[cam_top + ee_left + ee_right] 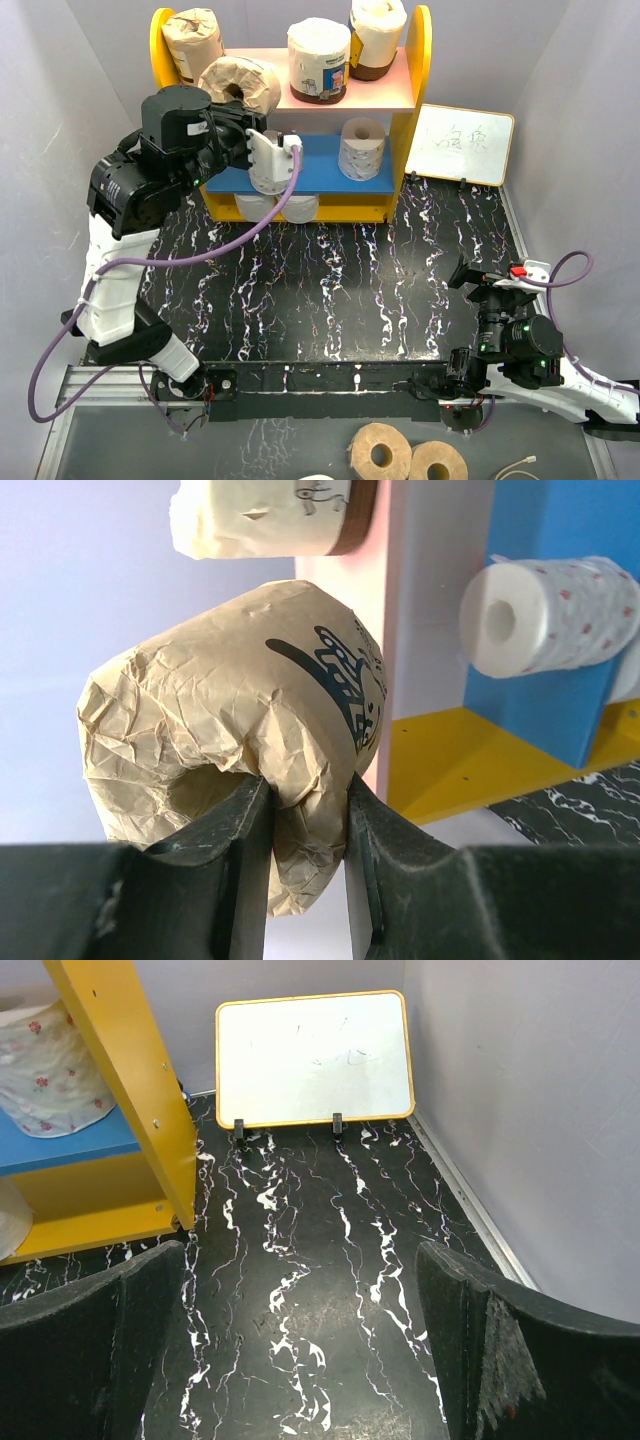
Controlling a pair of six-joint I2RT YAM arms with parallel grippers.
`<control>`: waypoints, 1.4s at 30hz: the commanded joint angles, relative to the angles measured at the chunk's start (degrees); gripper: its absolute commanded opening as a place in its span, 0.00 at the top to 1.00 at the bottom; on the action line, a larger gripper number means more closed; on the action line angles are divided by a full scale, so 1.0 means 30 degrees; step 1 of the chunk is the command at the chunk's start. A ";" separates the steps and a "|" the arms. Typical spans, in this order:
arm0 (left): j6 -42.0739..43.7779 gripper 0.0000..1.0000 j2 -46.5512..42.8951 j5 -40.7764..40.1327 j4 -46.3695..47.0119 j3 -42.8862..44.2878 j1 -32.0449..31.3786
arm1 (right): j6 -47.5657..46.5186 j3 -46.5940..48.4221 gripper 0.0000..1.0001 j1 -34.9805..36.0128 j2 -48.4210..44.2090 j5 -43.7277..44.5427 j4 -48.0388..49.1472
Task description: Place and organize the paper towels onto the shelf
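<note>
The tan roll in my left gripper (245,84) is facing the open gap (258,54) next to the banded rolls, so I keep moving the roll in until the pink board holds it up.
The shelf (425,60) stands at the back of the table. My left gripper (233,104) is shut on the crumpled rim of a tan paper towel roll (242,82), held on its side at the left of the pink upper board (385,95). In the left wrist view the fingers (245,830) pinch this roll (230,710). The upper board also carries a tan roll (190,40) and two banded rolls (318,60) (376,35). Two white rolls (362,148) stand on the blue board (320,170); two white rolls (300,208) sit beneath it. My right gripper (470,275) (300,1350) is open and empty.
A small whiteboard (462,143) leans right of the shelf and shows in the right wrist view (315,1055). Two tan rolls (380,455) (438,462) lie below the table's near edge, past the arm bases. Grey walls close in both sides.
</note>
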 commanded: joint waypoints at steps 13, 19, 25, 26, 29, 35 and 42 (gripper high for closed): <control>-0.0164 0.88 0.3052 0.2721 0.4650 0.1288 0.4158 | 0.0158 0.0119 0.02 0.0258 -0.0390 -0.0163 0.0357; -0.0210 0.75 0.2814 0.3206 0.5196 0.0707 0.4352 | 0.0237 0.0127 0.02 0.0269 -0.0390 -0.0192 0.0288; -0.0219 0.64 0.2724 0.3418 0.5738 0.0481 0.4354 | 0.0241 0.0153 0.02 0.0298 -0.0391 -0.0192 0.0287; -0.0237 0.61 0.2671 0.3427 0.6028 0.0310 0.4354 | 0.0237 0.0145 0.02 0.0291 -0.0390 -0.0200 0.0280; -0.0263 0.53 0.2243 0.3540 0.7127 -0.0597 0.4356 | 0.0238 0.0157 0.02 0.0298 -0.0390 -0.0189 0.0288; 0.0054 0.47 0.2295 0.3132 0.8235 -0.0687 0.4374 | 0.0237 0.0157 0.02 0.0291 -0.0390 -0.0207 0.0288; 0.0079 0.40 0.2362 0.1441 1.2950 -0.1826 0.4371 | 0.0238 0.0157 0.02 0.0299 -0.0390 -0.0192 0.0288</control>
